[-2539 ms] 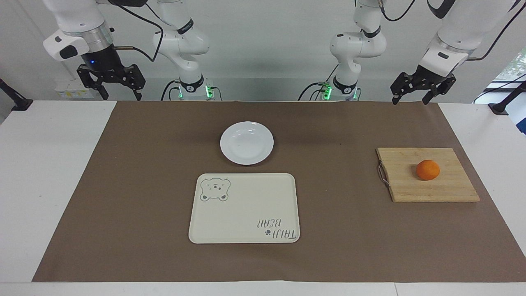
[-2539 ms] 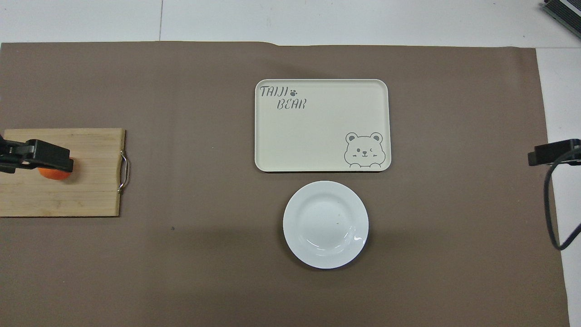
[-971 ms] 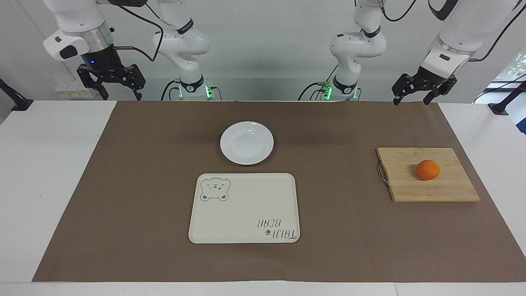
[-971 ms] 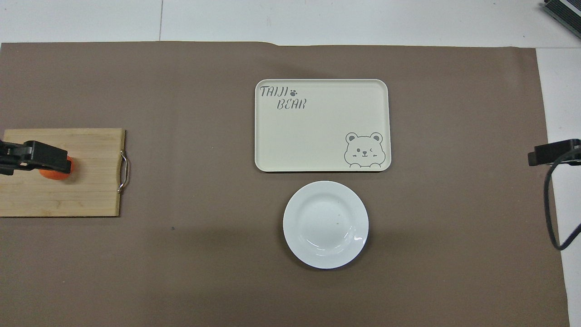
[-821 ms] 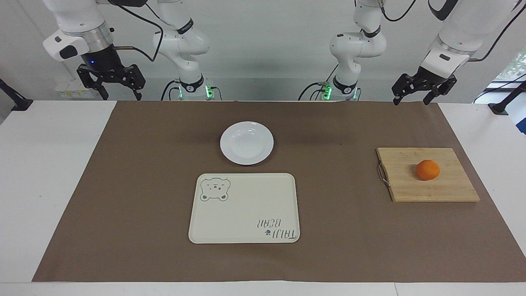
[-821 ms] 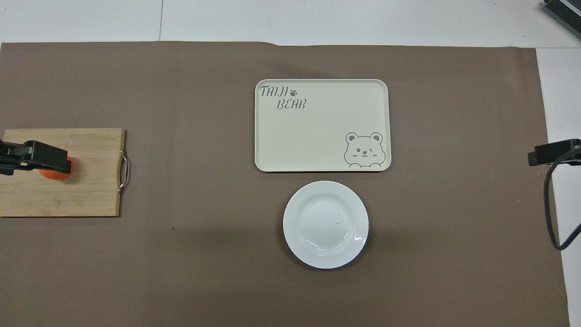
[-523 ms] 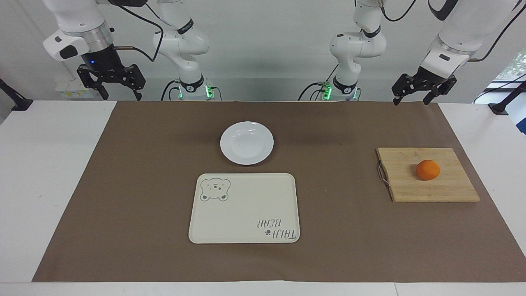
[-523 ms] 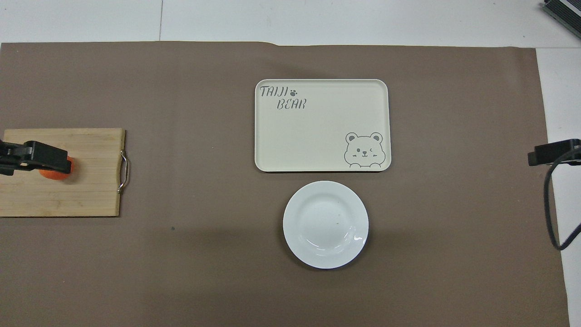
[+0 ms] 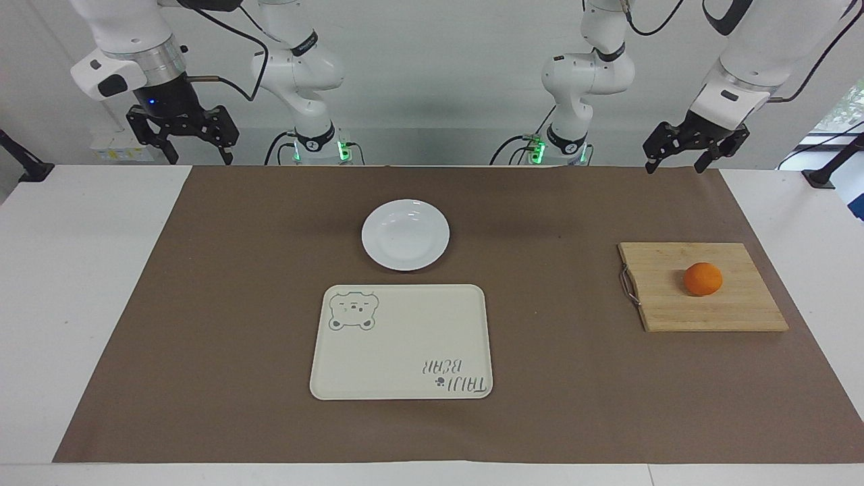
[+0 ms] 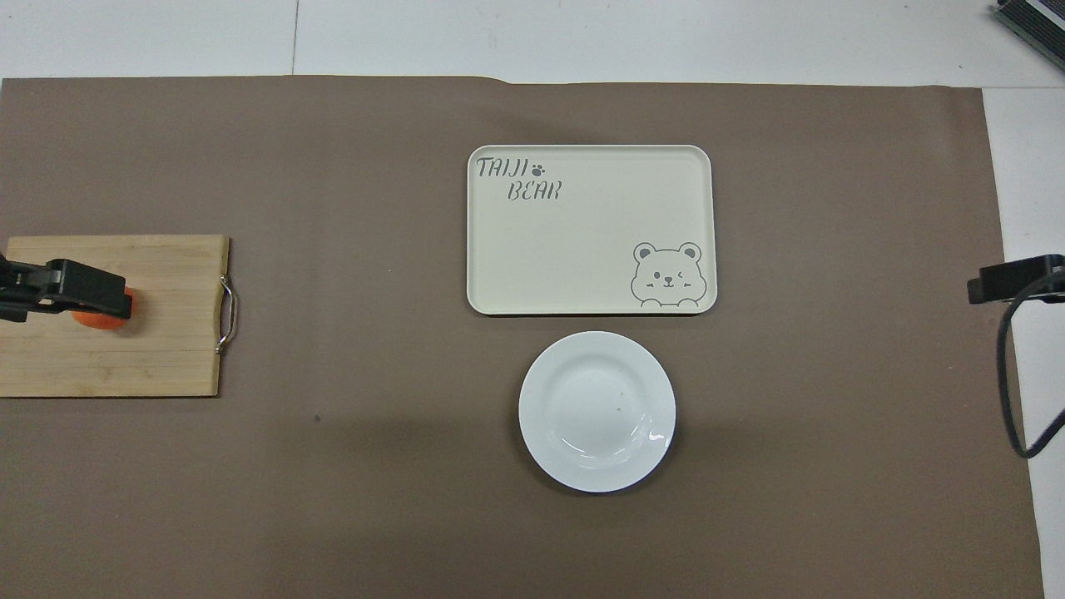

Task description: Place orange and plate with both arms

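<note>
The orange is by itself on the cutting board [image 9: 703, 279], clear of the metal handle. My left gripper should stay open and keep going down until its fingers are on both sides of the orange.
The orange [image 9: 703, 279] lies on a wooden cutting board [image 9: 736, 310] toward the left arm's end of the table. The white plate [image 9: 405, 234] lies empty on the brown mat, midway between the arms. My left gripper [image 9: 673, 165] is open and empty, raised high in the air and well clear of the orange. In the overhead view the left gripper [image 10: 66, 283] covers part of the orange [image 10: 98, 321]. My right gripper [image 9: 199, 159] is open and empty, raised at the right arm's end, where that arm waits. The plate [image 10: 596, 411] shows fully in the overhead view.
A cream rectangular tray [image 9: 401, 341] with a bear drawing lies empty, just farther from the robots than the plate. The cutting board has a metal handle [image 9: 628, 283] on its side toward the tray. A brown mat [image 9: 202, 337] covers most of the table.
My left gripper has shifted very slightly in the air. The orange, plate, tray and right gripper have not moved.
</note>
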